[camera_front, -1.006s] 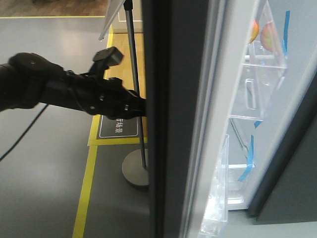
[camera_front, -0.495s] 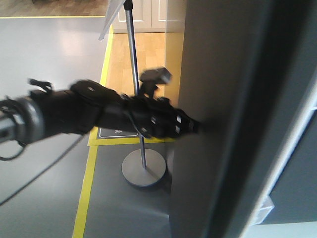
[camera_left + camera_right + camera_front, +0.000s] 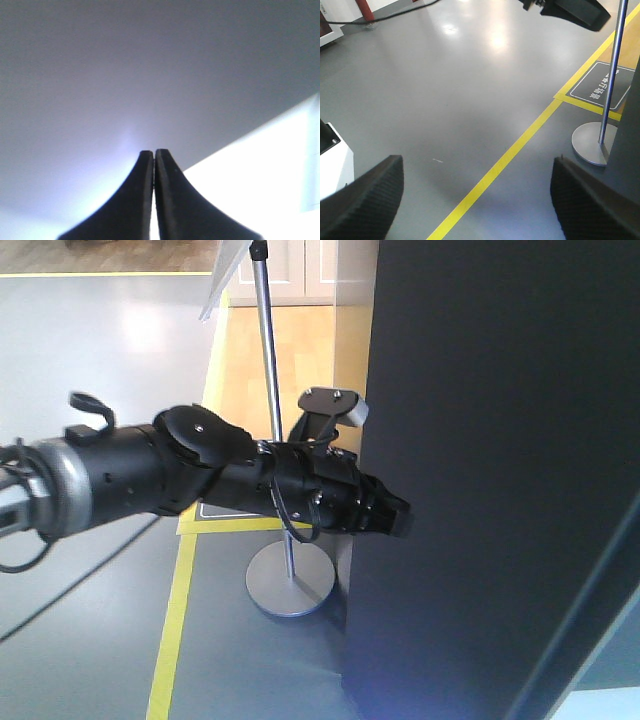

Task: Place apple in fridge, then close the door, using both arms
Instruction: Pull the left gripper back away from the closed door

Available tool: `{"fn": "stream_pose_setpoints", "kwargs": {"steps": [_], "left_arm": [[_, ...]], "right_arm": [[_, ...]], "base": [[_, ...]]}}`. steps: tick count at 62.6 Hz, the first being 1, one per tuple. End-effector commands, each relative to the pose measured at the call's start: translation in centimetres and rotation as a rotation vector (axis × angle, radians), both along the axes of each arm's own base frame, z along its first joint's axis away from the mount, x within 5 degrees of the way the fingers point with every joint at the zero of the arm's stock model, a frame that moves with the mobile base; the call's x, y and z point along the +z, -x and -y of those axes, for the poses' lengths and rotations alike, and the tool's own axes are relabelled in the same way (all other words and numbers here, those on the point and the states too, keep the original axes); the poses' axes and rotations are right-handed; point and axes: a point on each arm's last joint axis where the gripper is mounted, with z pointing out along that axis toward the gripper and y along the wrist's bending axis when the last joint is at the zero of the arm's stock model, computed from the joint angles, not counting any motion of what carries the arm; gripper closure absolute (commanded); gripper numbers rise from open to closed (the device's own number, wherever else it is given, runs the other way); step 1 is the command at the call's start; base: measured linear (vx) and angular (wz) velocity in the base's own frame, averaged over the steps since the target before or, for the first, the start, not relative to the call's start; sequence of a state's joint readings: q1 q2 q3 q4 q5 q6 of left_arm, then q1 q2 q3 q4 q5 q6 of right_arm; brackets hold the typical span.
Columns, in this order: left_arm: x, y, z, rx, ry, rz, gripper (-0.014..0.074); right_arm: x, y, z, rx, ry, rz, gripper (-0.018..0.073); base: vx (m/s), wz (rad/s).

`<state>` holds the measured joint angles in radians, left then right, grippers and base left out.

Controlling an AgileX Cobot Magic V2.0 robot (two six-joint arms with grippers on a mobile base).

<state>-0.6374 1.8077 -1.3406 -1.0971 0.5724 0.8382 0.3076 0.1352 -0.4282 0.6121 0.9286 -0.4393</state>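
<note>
My gripper will make the fridge door (image 3: 470, 480) swing shut around the door's own side nearest the sign stand when it pushes the door, because the door's bottom edge (image 3: 362, 698) slants out from beside the stand on that side.
The door (image 3: 500, 440) shows only its flat dark grey outer face, which fills the right of the front view. My left gripper (image 3: 400, 518) reaches in from the left and its tip rests against that face. In the left wrist view the left gripper (image 3: 153, 151) is shut with nothing between its fingers, and the grey door (image 3: 150, 65) lies right before it. My right gripper (image 3: 477, 161) hangs open over the floor, holding nothing. The fridge's inside and the apple are hidden behind the door.
A sign stand with a thin metal pole and a round base (image 3: 290, 585) stands just left of the door, behind my left arm. A yellow floor line (image 3: 175, 620) runs along the grey floor. A white unit (image 3: 332, 160) sits at the right wrist view's left edge.
The door has swung toward shut: its white-lined back, the bins and the apple were visible, now only the outer face shows. My left arm followed it to the right, pressing on it.
</note>
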Motion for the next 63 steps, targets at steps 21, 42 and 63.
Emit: {"fn": "stream_pose_setpoints", "kwargs": {"steps": [21,42,63], "left_arm": [[8.5,2.1,-6.0,0.213,-0.259,0.318,0.0603],[7.8,2.8,-13.1,0.404,-0.334,0.29,0.0603],[6.4,7.0,-18.7,0.509,-0.305,0.314,0.0603]], "right_arm": [[1.4,-0.3,0.0,-0.028,-0.063,0.058,-0.0017],[2.1,-1.3,0.6,-0.161,-0.104,0.09,0.0025],[2.6,-5.8,1.0,-0.287,0.161,-0.061,0.0313]], "base": [[0.0,0.0],[0.0,0.0],[0.0,0.0]]}}
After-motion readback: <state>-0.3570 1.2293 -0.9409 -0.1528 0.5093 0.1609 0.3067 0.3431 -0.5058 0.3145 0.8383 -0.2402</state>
